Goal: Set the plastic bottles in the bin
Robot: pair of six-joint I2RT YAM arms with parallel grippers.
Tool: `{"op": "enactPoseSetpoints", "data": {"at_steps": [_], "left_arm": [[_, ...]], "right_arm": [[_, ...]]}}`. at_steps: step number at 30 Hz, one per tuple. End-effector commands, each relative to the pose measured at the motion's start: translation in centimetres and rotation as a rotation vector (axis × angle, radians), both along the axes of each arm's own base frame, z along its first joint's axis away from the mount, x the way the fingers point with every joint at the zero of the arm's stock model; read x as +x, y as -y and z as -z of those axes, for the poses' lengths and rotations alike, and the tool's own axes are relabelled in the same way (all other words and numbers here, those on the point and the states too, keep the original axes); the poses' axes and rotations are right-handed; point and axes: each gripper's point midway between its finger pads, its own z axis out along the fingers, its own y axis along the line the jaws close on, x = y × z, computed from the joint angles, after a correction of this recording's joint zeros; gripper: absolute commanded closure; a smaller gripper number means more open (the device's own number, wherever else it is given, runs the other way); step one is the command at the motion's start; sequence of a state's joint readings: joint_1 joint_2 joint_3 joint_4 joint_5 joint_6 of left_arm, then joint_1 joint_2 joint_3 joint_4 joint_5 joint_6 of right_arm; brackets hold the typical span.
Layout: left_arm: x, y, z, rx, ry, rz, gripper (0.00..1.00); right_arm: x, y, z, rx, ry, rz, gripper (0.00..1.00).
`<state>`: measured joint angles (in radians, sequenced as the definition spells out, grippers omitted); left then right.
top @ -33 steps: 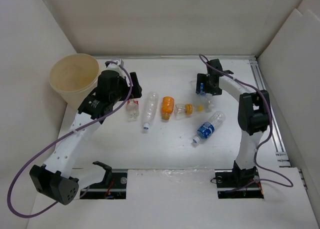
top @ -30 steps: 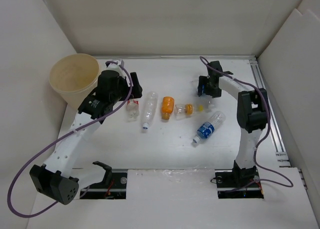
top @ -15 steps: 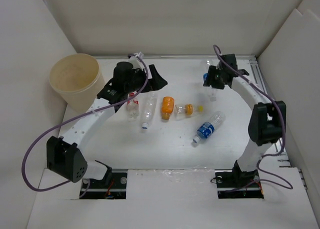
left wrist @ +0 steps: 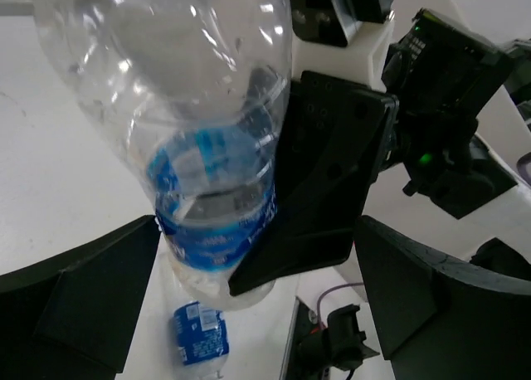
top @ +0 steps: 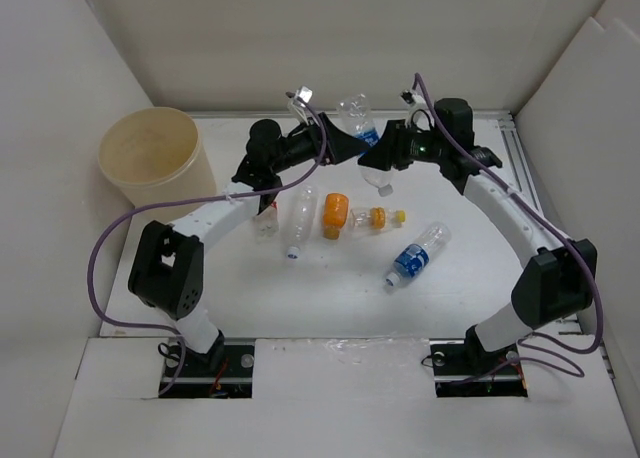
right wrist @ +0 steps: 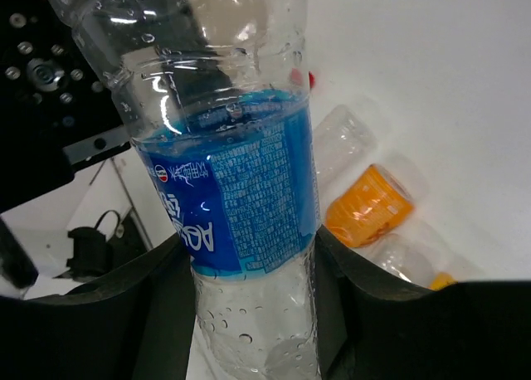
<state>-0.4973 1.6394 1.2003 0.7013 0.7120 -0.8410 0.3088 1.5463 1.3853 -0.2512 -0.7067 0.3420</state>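
Note:
The robot's right gripper has the blue-labelled bottle far from the tan bin [top: 150, 163], so the left gripper should grasp the bottle's upper end [top: 354, 112] and bring the bottle over.
My right gripper [top: 376, 156] is shut on a clear bottle with a blue label [top: 364, 138], holding it tilted above the back middle of the table. In the right wrist view the bottle [right wrist: 241, 172] fills the gap between the fingers [right wrist: 158, 314]. My left gripper [top: 343, 144] is open just left of it; its wide-spread fingers [left wrist: 99, 297] flank the bottle [left wrist: 216, 148] without touching. The tan bin [top: 152, 158] stands at the far left. A red-capped bottle [top: 265, 219], a clear one [top: 298, 220] and an orange one [top: 335, 215] lie below.
A small bottle with a yellow-orange cap [top: 375, 219] and a second blue-labelled bottle [top: 417, 254] lie right of the orange one. White walls close in the table on three sides. A metal rail [top: 512, 168] runs along the right edge. The left arm stretches over the left end of the row of bottles, and the right arm reaches around behind the row.
The right gripper closed on the blue-labelled bottle at the back right, lifted it and carried it left to the middle. The left arm swung right from beside the bin to meet it.

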Motion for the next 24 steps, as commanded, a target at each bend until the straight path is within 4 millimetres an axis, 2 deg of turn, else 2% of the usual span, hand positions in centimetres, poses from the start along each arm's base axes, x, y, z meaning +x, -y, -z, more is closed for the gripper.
{"op": "enactPoseSetpoints", "data": {"at_steps": [1, 3, 5, 6, 9, 11, 12, 13, 14, 15, 16, 17, 18, 20, 23, 24], "left_arm": [[-1.9, 0.0, -5.9, -0.147, 0.180, 0.059, 0.00], [-1.5, 0.0, -5.6, -0.135, 0.180, 0.039, 0.00], [-1.1, -0.1, -5.2, -0.122, 0.181, 0.025, 0.00], [-0.9, -0.1, -5.0, -0.114, 0.178, 0.014, 0.00], [-0.8, -0.5, -6.0, -0.122, 0.212, -0.021, 0.00], [-0.6, -0.6, -6.0, -0.104, 0.207, -0.034, 0.19], [-0.7, -0.7, -6.1, -0.095, 0.208, -0.036, 0.39], [-0.2, -0.7, -6.2, -0.083, 0.217, -0.063, 0.67], [-0.1, -1.2, -7.0, -0.076, 0.226, -0.095, 0.98], [1.0, -1.7, -6.8, -0.042, 0.188, -0.163, 1.00], [1.5, -2.1, -6.9, -0.021, 0.185, -0.205, 1.00], [2.3, -3.1, -6.8, -0.005, 0.175, -0.257, 1.00], [2.5, -4.1, -7.9, -0.013, 0.185, -0.290, 1.00], [3.9, -6.5, -8.6, -0.016, 0.191, -0.362, 1.00], [6.3, -10.8, -10.1, 0.005, 0.179, -0.507, 1.00], [7.1, -12.1, -10.1, 0.018, 0.155, -0.559, 1.00]], "right_arm": [[-3.1, -2.7, -3.5, 0.088, 0.088, -0.163, 1.00], [-4.8, -4.1, -4.7, 0.101, 0.121, -0.211, 1.00], [-5.5, -5.0, -5.1, 0.100, 0.138, -0.234, 1.00], [-6.5, -5.7, -5.4, 0.105, 0.145, -0.260, 1.00], [-7.4, -6.7, -5.4, 0.107, 0.144, -0.291, 1.00], [-6.7, -6.7, -5.0, 0.094, 0.139, -0.259, 0.99], [-6.3, -6.6, -4.9, 0.088, 0.142, -0.240, 0.93], [-5.8, -6.2, -4.5, 0.084, 0.125, -0.212, 0.80], [-5.4, -5.8, -4.4, 0.081, 0.126, -0.194, 0.60], [-5.3, -5.8, -3.8, 0.073, 0.115, -0.185, 0.28], [-4.7, -5.1, -4.2, 0.070, 0.127, -0.151, 0.17], [-4.5, -4.4, -3.7, 0.065, 0.117, -0.134, 0.15], [-4.5, -4.4, -3.3, 0.061, 0.108, -0.134, 0.08], [-3.7, -3.6, -2.8, 0.060, 0.098, -0.100, 0.01], [-2.5, -1.6, -2.2, 0.041, 0.096, -0.018, 0.01], [-2.4, -1.4, -1.4, 0.025, 0.074, 0.001, 0.01]]}}
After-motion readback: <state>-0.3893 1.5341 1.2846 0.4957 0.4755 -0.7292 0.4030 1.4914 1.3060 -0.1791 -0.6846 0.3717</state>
